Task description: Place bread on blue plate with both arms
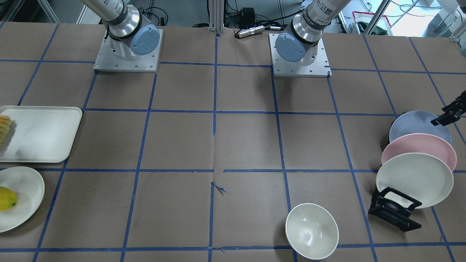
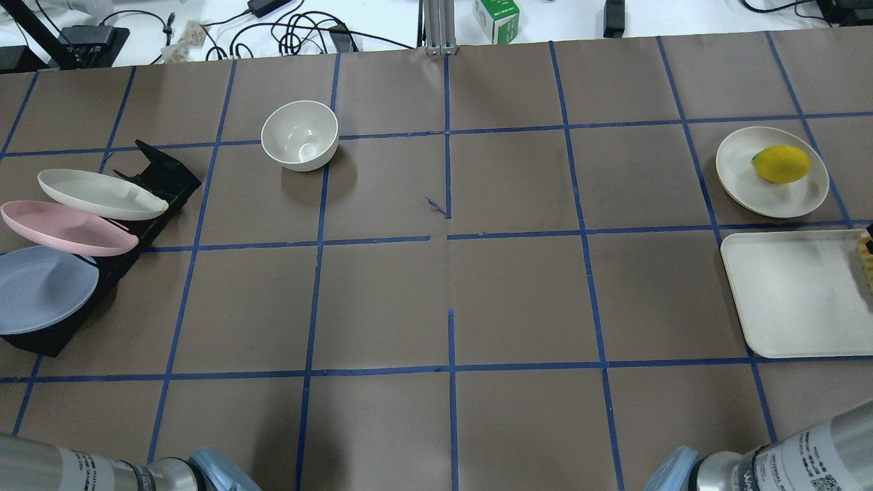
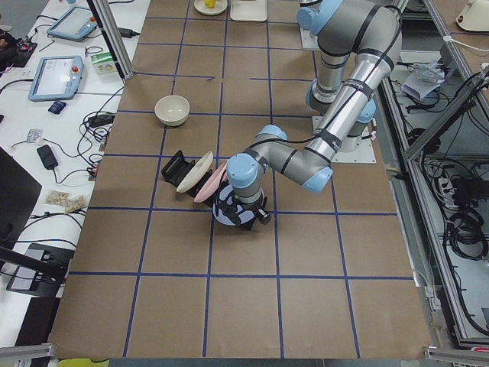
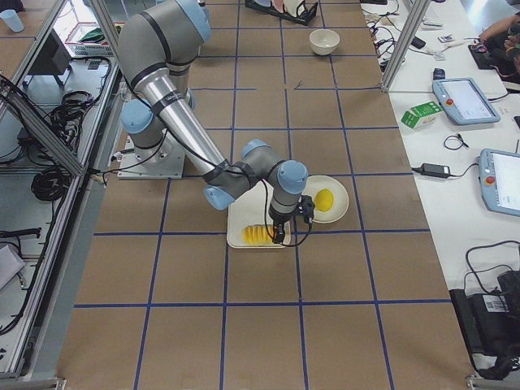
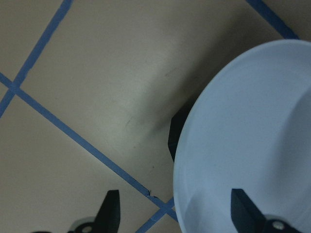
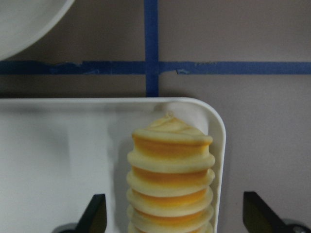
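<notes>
Puffy rounded ridges (image 6: 171, 162) run along the bread (image 6: 170, 182), so the bread will squash narrow at its middle, ends flaring, when I grip and lift it.
The bread (image 6: 170, 170), cream with orange stripes, lies at the corner of a white tray (image 6: 58, 145); it also shows at the edge of the front-facing view (image 1: 5, 128) and in the right exterior view (image 4: 258, 236). My right gripper (image 6: 172, 213) is open, fingers either side of the loaf. The blue plate (image 5: 252, 131) leans in a black rack (image 2: 41, 334), the lowest of three (image 1: 418, 127). My left gripper (image 5: 175, 213) is open, one finger (image 5: 243, 208) over the plate, the other (image 5: 109, 211) off its rim.
A pink plate (image 2: 65, 228) and a cream plate (image 2: 99, 194) lean in the same rack. A white bowl (image 2: 300, 135) stands on the table. A yellow fruit (image 2: 781, 164) lies on a cream plate (image 2: 743, 181) beside the tray.
</notes>
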Action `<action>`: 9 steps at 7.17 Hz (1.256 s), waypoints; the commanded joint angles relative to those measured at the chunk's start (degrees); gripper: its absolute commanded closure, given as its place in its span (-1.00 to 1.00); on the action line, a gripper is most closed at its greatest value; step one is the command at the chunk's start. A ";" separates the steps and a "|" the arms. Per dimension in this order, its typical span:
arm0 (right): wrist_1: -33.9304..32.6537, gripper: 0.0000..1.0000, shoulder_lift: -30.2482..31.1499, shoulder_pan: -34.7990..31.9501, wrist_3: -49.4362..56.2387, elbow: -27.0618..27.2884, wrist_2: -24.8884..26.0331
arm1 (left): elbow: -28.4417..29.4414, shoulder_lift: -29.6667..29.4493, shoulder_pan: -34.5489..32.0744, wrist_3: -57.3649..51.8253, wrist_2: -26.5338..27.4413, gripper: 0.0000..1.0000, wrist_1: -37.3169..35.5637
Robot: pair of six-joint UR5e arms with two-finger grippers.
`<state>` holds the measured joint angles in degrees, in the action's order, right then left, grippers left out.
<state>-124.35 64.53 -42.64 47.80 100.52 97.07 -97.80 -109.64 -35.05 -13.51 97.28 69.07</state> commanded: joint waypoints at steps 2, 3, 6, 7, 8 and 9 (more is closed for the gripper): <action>-0.01 -1.00 -2.56 0.54 0.19 0.03 1.88 | 0.07 -1.27 -0.11 -0.12 -0.08 -0.01 -0.16; -0.01 -1.00 -2.66 0.54 0.10 0.03 1.98 | 0.50 -1.88 -0.11 -0.12 0.01 0.11 -0.34; 1.12 0.99 -2.13 0.54 -2.09 -0.06 2.07 | 0.86 -1.54 -0.46 -0.03 0.01 1.00 -0.34; 1.22 1.00 -1.69 0.54 -2.10 -0.14 1.99 | 0.86 -1.28 -0.63 -0.20 0.10 1.00 -0.34; 3.13 1.00 -0.47 0.54 -2.27 -0.23 1.99 | 0.95 -1.10 -1.42 -0.29 0.45 1.00 -0.34; 7.07 1.00 1.63 0.19 -6.01 -0.84 1.90 | 1.90 -0.66 -2.30 -0.03 0.62 1.00 -0.25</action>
<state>-120.90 64.12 -42.17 44.70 100.17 99.04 -96.64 -110.73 -36.42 -13.68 97.65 68.76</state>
